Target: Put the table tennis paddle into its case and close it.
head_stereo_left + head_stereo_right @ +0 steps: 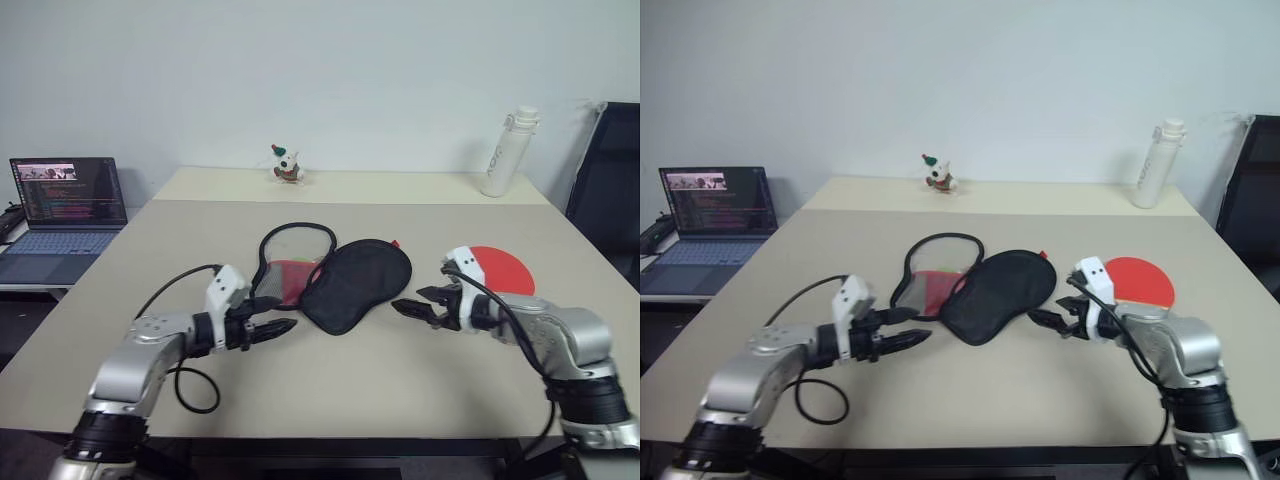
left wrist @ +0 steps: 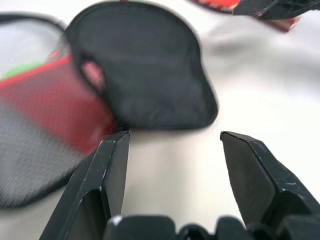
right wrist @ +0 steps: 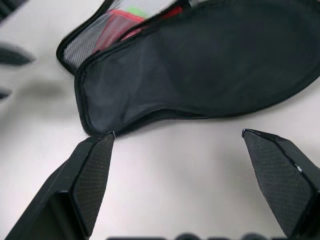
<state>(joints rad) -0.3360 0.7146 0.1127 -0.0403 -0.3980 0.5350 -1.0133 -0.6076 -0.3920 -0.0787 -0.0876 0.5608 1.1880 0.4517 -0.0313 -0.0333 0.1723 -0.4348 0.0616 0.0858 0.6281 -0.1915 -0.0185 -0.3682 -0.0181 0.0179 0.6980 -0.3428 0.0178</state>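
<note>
The case's black half lies slanted over the red-and-mesh half [image 1: 318,283]. The robot's right gripper should first pull the black half's near edge [image 1: 371,308] out of the way, then fetch the paddle.
The case [image 1: 355,285] lies unzipped and spread open mid-table. Its black half [image 3: 210,75] points right; its red-and-mesh half [image 1: 290,265] lies to the left, with a green bit inside [image 3: 137,10]. The table tennis paddle [image 1: 505,268] rests red face up on the table at the right, just behind my right hand, which covers its handle. My left gripper [image 1: 285,312] hovers open and empty at the case's left near edge [image 2: 175,137]. My right gripper [image 1: 408,300] is open and empty, pointing at the black half's narrow end [image 3: 177,135].
An open laptop [image 1: 65,205] sits on a side desk at the left. A white bottle [image 1: 510,150] and a small toy figure [image 1: 287,165] stand on the far table. A black chair [image 1: 610,180] is at the right. A cable loop [image 1: 195,385] lies near the front edge.
</note>
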